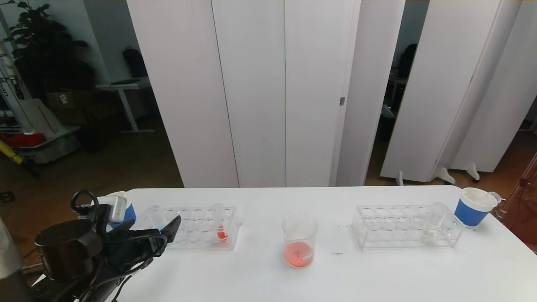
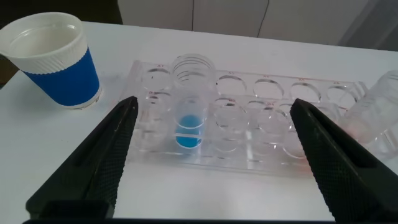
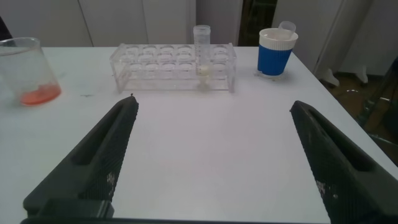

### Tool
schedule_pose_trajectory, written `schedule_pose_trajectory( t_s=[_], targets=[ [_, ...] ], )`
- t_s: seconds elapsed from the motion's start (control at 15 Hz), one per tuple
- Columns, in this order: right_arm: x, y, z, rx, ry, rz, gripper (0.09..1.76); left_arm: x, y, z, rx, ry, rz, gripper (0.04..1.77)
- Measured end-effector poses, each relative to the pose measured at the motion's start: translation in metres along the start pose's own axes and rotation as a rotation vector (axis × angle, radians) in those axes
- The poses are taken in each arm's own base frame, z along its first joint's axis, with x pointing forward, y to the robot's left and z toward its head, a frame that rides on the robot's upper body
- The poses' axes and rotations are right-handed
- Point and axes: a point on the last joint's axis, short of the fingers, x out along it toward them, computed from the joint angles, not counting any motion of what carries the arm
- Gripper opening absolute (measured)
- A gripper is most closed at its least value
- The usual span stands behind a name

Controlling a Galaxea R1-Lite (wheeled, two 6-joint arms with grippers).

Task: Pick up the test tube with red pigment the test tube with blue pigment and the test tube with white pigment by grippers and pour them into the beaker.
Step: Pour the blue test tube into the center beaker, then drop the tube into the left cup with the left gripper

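My left gripper's fingers are spread, with the blue-pigment tube (image 2: pixel 189 106) standing upright in the rack ahead of them. I should now move in until they are on either side of its free upper end (image 2: pixel 193 70) and then close them.
The blue-pigment tube (image 2: pixel 189 118) stands in the left clear rack (image 2: pixel 249 124), near its left end. My left gripper (image 2: pixel 213 106) is open, its jaws wide apart just in front of that rack, with the blue tube between and beyond them. In the head view this gripper (image 1: pixel 165 230) is at the table's left front. A red-pigment tube (image 1: pixel 221 228) stands at that rack's right end. The beaker (image 1: pixel 298 240) at the table's middle holds red liquid. The white-pigment tube (image 3: pixel 203 53) stands in the right rack (image 3: pixel 174 65). My right gripper (image 3: pixel 213 109) is open and empty, well short of that rack.
A blue-and-white paper cup (image 2: pixel 56 62) stands left of the left rack. Another cup (image 1: pixel 476 206) stands at the far right, near the table's edge. White folding screens stand behind the table.
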Motion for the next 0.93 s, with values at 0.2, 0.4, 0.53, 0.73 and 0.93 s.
schedule_pose_trajectory(
  t_s=[0.2, 0.4, 0.53, 0.73, 0.93],
  targets=[
    [0.000, 0.000, 0.000, 0.000, 0.000, 0.000, 1.75, 0.013, 0.005, 0.000, -0.003, -0.006, 0.029, 1.75],
    [0.000, 0.000, 0.000, 0.000, 0.000, 0.000, 1.75, 0.024, 0.005, -0.001, -0.004, -0.008, 0.034, 1.75],
    [0.000, 0.000, 0.000, 0.000, 0.000, 0.000, 1.75, 0.028, 0.006, -0.004, -0.004, 0.000, 0.040, 1.75],
    [0.000, 0.000, 0.000, 0.000, 0.000, 0.000, 1.75, 0.033, 0.008, -0.006, -0.007, 0.003, 0.052, 1.75],
    [0.000, 0.000, 0.000, 0.000, 0.000, 0.000, 1.75, 0.035, 0.009, -0.007, -0.008, 0.006, 0.062, 1.75]
  ],
)
